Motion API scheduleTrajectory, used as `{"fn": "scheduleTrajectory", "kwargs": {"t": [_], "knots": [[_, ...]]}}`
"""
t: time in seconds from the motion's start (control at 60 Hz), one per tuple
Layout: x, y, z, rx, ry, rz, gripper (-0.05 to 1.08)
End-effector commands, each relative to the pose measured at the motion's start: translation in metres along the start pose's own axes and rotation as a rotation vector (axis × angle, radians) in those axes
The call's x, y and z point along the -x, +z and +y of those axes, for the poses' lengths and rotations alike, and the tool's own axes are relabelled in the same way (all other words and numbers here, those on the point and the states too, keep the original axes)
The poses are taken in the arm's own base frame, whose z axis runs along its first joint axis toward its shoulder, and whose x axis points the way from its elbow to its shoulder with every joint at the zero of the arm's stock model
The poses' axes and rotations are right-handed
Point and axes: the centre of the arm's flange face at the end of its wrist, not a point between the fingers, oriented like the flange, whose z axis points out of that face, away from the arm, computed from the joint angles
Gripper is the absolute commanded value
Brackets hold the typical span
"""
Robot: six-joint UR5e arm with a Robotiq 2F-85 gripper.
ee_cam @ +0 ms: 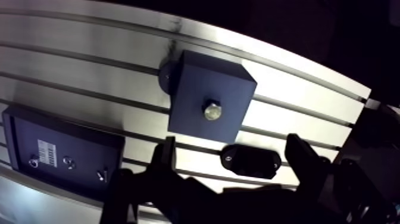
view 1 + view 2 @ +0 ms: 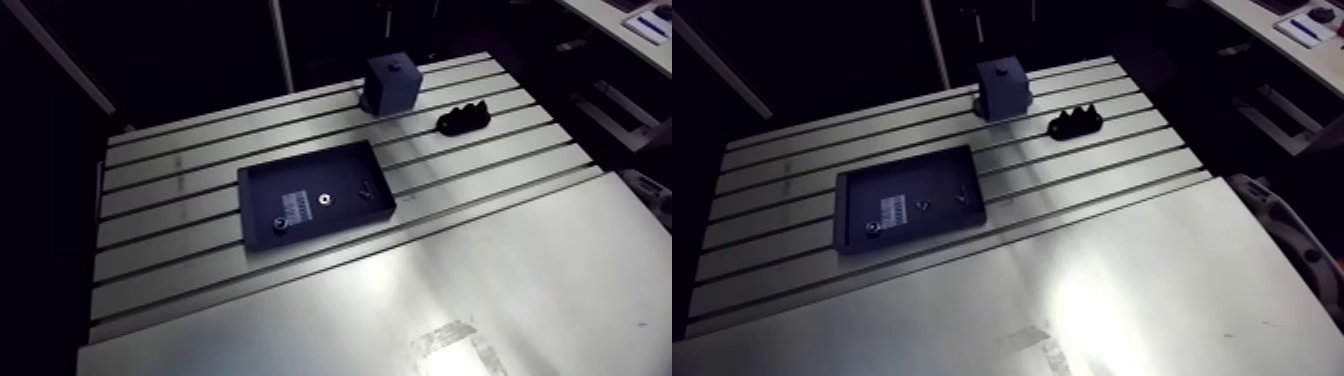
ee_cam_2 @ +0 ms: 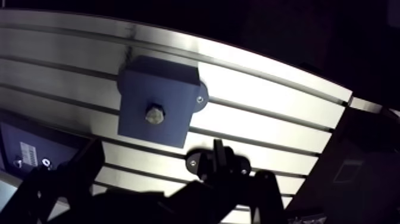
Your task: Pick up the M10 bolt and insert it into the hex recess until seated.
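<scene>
My gripper will lower the M10 bolt, and the bolt will sink down into the block, because the bolt's silvery head (image 1: 212,111) sticks up above the dark hex hole (image 1: 209,103).
A dark blue block (image 2: 392,82) stands at the far side of the slotted table (image 2: 180,250). A silvery hex bolt head (image 1: 212,111) sits in the middle of the block's top face, seen from above in the wrist view. My gripper (image 1: 232,146) hovers above the table just short of the block, open, with nothing held between its fingers (image 1: 166,156). Beneath the gap between them lies a small black ridged holder (image 1: 250,160). The gripper does not show in the outside view.
A shallow black tray (image 2: 252,190) lies mid-table with a white label (image 2: 293,208) and a few small metal parts, one a ring-shaped piece (image 2: 324,199). The black holder (image 2: 463,120) sits right of the block. A smooth metal sheet (image 2: 480,280) covers the table's near part.
</scene>
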Motion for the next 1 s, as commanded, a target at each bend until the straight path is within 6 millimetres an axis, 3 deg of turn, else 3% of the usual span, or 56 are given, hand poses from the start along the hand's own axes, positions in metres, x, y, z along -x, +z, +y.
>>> {"fn": "scheduleTrajectory", "kwargs": {"t": [0.017, 0.3, 0.467, 0.583, 0.65, 0.767, 0.867, 1.0], "knots": [[0.0013, -0.0061, -0.0041, -0.003, 0.078, 0.003, 0.01], [0.0011, -0.0091, -0.0122, -0.017, 0.134, -0.023, 0.03], [0.0005, -0.0082, -0.0129, -0.018, 0.158, -0.024, 0.31], [0.0004, -0.0083, -0.0128, -0.019, 0.159, -0.022, 0.40], [-0.0002, -0.0098, -0.0122, -0.017, 0.158, -0.018, 0.53], [0.0005, -0.0099, -0.0104, -0.016, 0.161, -0.017, 0.64], [0.0008, -0.0086, -0.0070, -0.018, 0.163, -0.016, 0.84], [0.0005, -0.0058, -0.0071, -0.022, 0.161, -0.019, 0.92]]}}
